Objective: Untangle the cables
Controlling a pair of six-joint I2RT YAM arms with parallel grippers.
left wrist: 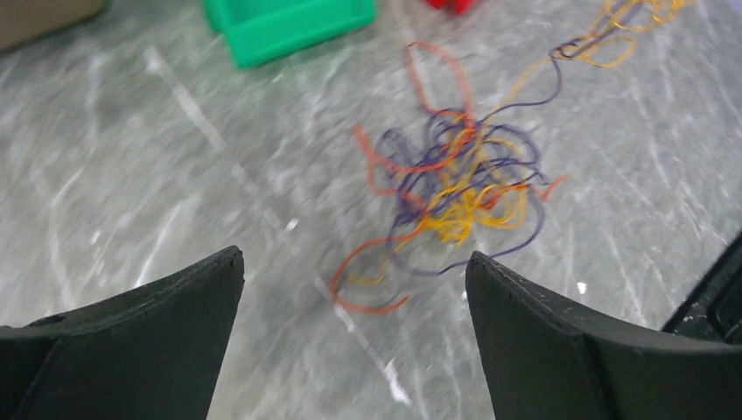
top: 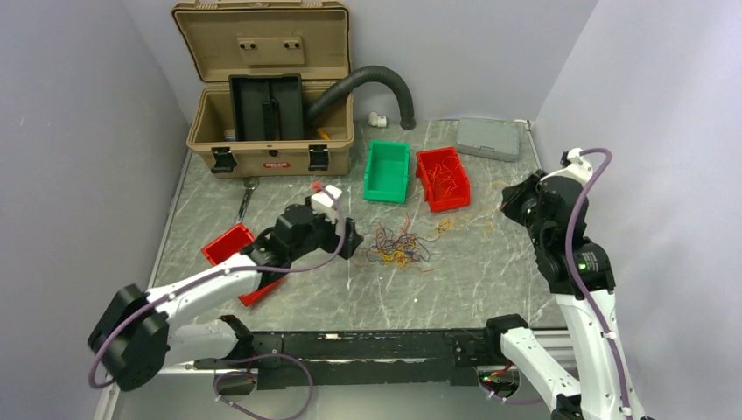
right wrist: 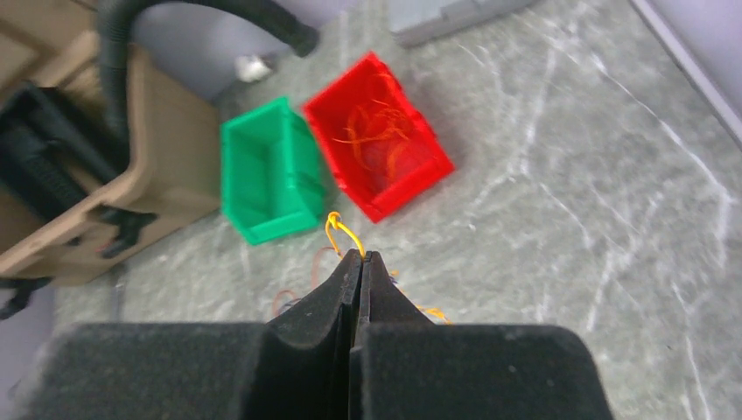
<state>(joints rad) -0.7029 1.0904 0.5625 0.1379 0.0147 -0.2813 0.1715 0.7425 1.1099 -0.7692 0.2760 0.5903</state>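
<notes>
The yellow cable in my right gripper goes into the loose tangle [top: 423,238], so I should hold the other cables [top: 390,248] back with my left gripper while my right gripper pulls away.
The cables [top: 398,247] lie as a loose tangle of orange, yellow and purple strands on the marble tabletop, mid-table. My left gripper [top: 350,238] hovers just left of the tangle. In the left wrist view its jaws [left wrist: 354,258] stand wide open with nothing between them, and the cables [left wrist: 455,179] lie just beyond the fingertips. My right gripper [top: 507,203] is raised at the right side of the table. In the right wrist view the gripper [right wrist: 360,254] is shut on a thin yellow cable [right wrist: 337,229], which loops out from the tips.
A green bin [top: 387,171] and a red bin [top: 443,178] holding orange strands stand behind the tangle. A tan toolbox [top: 267,87] with a black hose [top: 376,79] is at the back left. A grey case [top: 488,138] lies back right, another red bin [top: 229,245] under the left arm.
</notes>
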